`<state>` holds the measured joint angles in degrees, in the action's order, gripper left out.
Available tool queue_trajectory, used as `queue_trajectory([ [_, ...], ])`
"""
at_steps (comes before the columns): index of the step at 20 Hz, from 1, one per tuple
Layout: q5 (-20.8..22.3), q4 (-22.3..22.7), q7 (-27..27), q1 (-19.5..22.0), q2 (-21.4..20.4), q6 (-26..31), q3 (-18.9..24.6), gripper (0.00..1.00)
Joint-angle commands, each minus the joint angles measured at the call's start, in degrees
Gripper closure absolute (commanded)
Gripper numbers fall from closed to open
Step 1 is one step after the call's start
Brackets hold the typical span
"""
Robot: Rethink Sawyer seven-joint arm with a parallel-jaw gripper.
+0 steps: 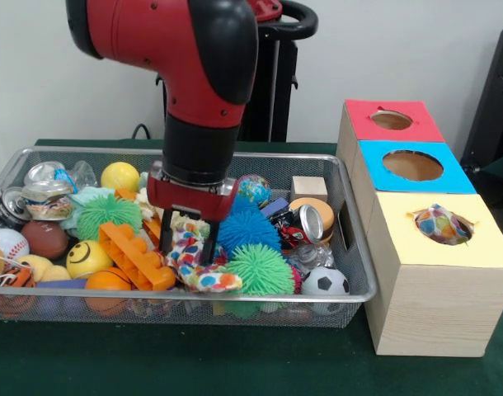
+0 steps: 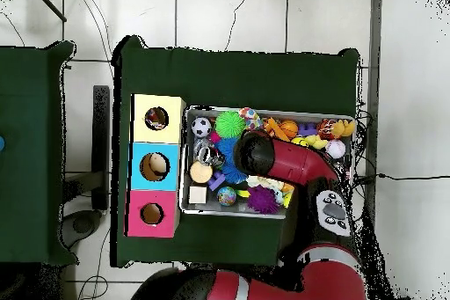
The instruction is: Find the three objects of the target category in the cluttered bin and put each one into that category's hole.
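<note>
My gripper will lift the spotted cloth (image 1: 188,249), and the cloth will come free and sag outside my gripper's fingers, because a loose, crumpled end (image 1: 219,282) spills over the toys.
The wire mesh bin (image 1: 360,247) is full of toys; it also shows in the overhead view (image 2: 268,215). My gripper (image 1: 188,247) is down in the bin's middle, open, with one finger on each side of a spotted cloth (image 1: 204,278) that lies on the clutter. A second spotted cloth (image 1: 443,224) sits in the yellow-surrounded hole (image 1: 416,216) on the wooden box. In the overhead view the arm (image 2: 257,150) hides the gripper; the yellow hole (image 2: 156,119) is left of the bin. I see no third spotted cloth.
Around the gripper lie orange bricks (image 1: 134,256), a blue spiky ball (image 1: 247,228), a green spiky ball (image 1: 261,268), a smiley ball (image 1: 88,257) and a can (image 1: 305,223). The blue-surrounded hole (image 1: 413,165) and the red-surrounded hole (image 1: 392,120) lie behind the yellow one.
</note>
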<state>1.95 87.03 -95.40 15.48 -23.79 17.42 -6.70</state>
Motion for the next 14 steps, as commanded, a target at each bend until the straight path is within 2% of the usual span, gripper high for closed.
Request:
queue_trajectory([
  [1, -0.6, 0.0, -7.9, 1.6, 5.3, -3.6, 6.5, 0.00],
  [10, -0.5, -0.1, -6.9, 2.6, 6.7, -2.9, 8.2, 0.00],
  [11, -0.3, 0.2, -6.9, 2.7, 6.6, -3.2, 8.3, 1.00],
  [14, 0.3, 0.3, -6.5, 2.7, 6.5, -4.1, 8.5, 1.00],
])
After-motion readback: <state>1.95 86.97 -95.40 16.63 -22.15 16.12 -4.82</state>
